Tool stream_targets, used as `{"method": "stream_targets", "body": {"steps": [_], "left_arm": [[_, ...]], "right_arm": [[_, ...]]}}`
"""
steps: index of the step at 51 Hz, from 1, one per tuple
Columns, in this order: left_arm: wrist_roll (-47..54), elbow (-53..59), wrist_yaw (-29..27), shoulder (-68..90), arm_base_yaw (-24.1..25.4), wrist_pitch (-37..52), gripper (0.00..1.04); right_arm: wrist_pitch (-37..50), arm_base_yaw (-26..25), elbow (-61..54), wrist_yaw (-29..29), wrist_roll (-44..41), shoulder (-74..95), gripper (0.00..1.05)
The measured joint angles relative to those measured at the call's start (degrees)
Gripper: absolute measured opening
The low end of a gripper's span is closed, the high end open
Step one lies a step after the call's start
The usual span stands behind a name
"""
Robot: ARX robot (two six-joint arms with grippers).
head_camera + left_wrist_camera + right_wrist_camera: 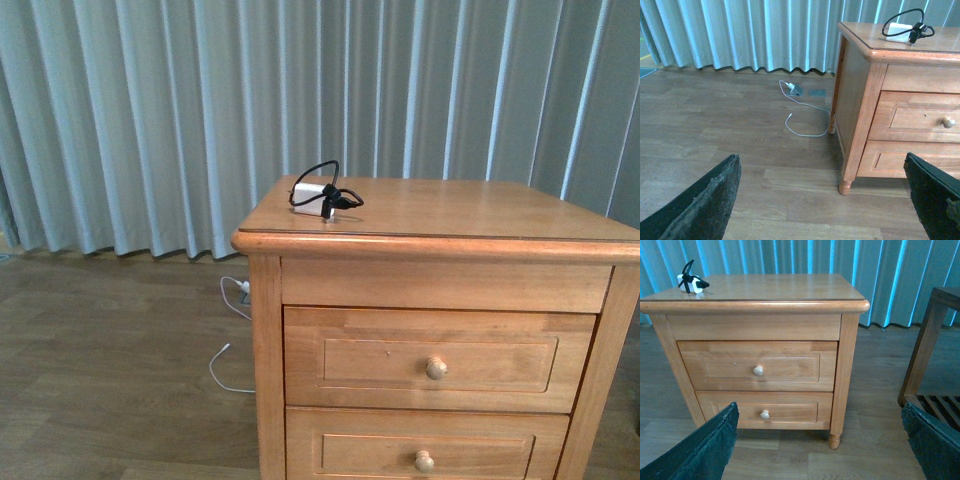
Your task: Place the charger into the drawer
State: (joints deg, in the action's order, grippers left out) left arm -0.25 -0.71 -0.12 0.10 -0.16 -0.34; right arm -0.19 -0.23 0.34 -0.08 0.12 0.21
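Note:
I expect the drawer [758, 366] to come straight out and stay level when I pull, because a thin, even seam [758, 341] runs around its flat front, which has a knob in the middle.
The charger [316, 198], a white plug block with a looped black cable, lies on the near left part of the wooden cabinet's top [470, 215]. It also shows in the left wrist view [901, 31] and the right wrist view [690, 283]. The drawer [440, 358], the taller upper one with a round knob [436, 368], is shut; it also shows in the right wrist view [759, 366]. My left gripper [825, 200] is open over the floor, left of the cabinet. My right gripper [822, 440] is open in front of the cabinet, low. Neither arm shows in the front view.
A shorter drawer [425, 450] sits below, shut. A thin white cable [805, 117] lies on the wood floor by the cabinet's left side. Curtains [150, 110] hang behind. A dark wooden rack [932, 355] stands right of the cabinet.

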Motion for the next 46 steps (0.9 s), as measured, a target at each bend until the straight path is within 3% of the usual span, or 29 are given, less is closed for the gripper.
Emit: {"method": "stream_targets", "body": {"steps": [46], "left_arm": [[0.0,0.0,0.0,0.0,0.0,0.0,0.99]], "right_arm": [[0.0,0.0,0.0,0.0,0.0,0.0,0.97]]}}
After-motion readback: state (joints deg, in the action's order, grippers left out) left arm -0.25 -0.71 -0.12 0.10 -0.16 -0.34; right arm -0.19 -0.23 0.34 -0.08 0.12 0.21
